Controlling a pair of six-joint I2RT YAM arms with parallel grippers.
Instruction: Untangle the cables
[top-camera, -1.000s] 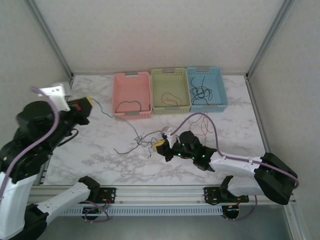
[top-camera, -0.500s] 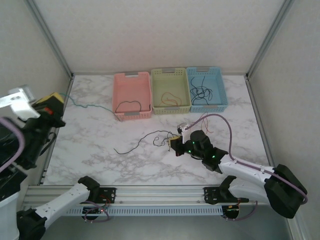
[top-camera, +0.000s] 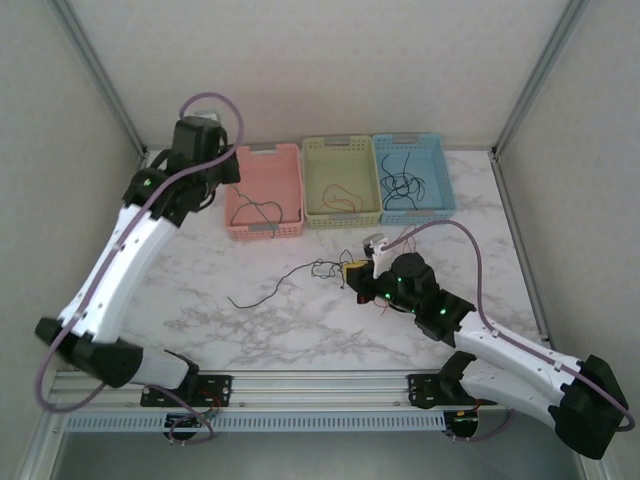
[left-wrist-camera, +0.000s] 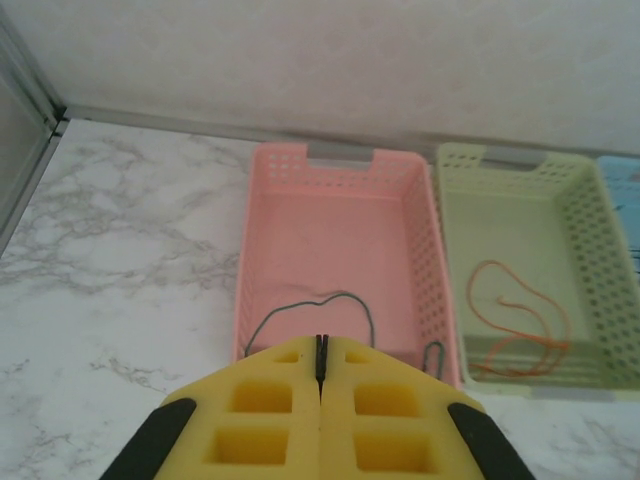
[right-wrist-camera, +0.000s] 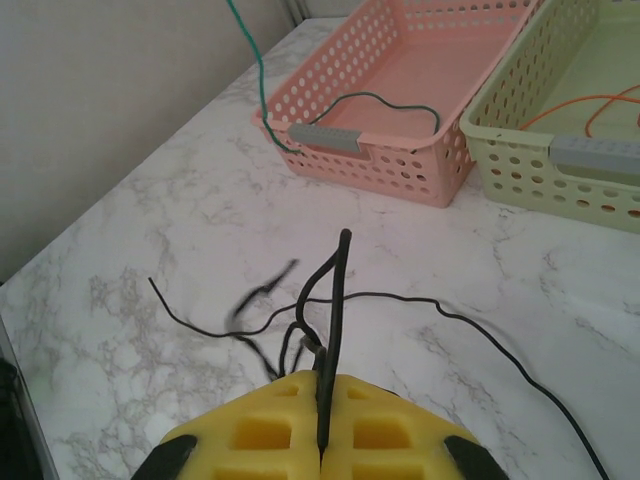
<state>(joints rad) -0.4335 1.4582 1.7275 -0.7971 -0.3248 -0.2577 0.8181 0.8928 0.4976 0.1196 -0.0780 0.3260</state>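
The green cable hangs down over the pink basket's front rim (right-wrist-camera: 292, 150). My left gripper should move the held end toward the basket's back (top-camera: 266, 158) and lower it inside.
My left gripper (top-camera: 222, 185) hangs over the pink basket (top-camera: 290, 165), shut (left-wrist-camera: 321, 345) on the end of a dark green cable (left-wrist-camera: 340, 296). That cable loops down inside the basket (top-camera: 258, 210). Near the table's middle my right gripper (top-camera: 350, 272) is shut (right-wrist-camera: 322, 380) on a small clump of black cables (right-wrist-camera: 338, 290). One black strand (top-camera: 265, 292) trails left over the marble, and another (right-wrist-camera: 500, 345) runs off to the right.
A pale green basket (top-camera: 312, 150) beside the pink one holds an orange cable (top-camera: 340, 195). The blue basket (top-camera: 445, 175) at the right holds dark cables (top-camera: 403, 186). Grey frame posts stand at the back corners. Lavender arm cables loop off both arms.
My left arm has swung from the far left up to the pink basket, carrying the green cable into it. My right gripper has drifted right and back with the black clump.
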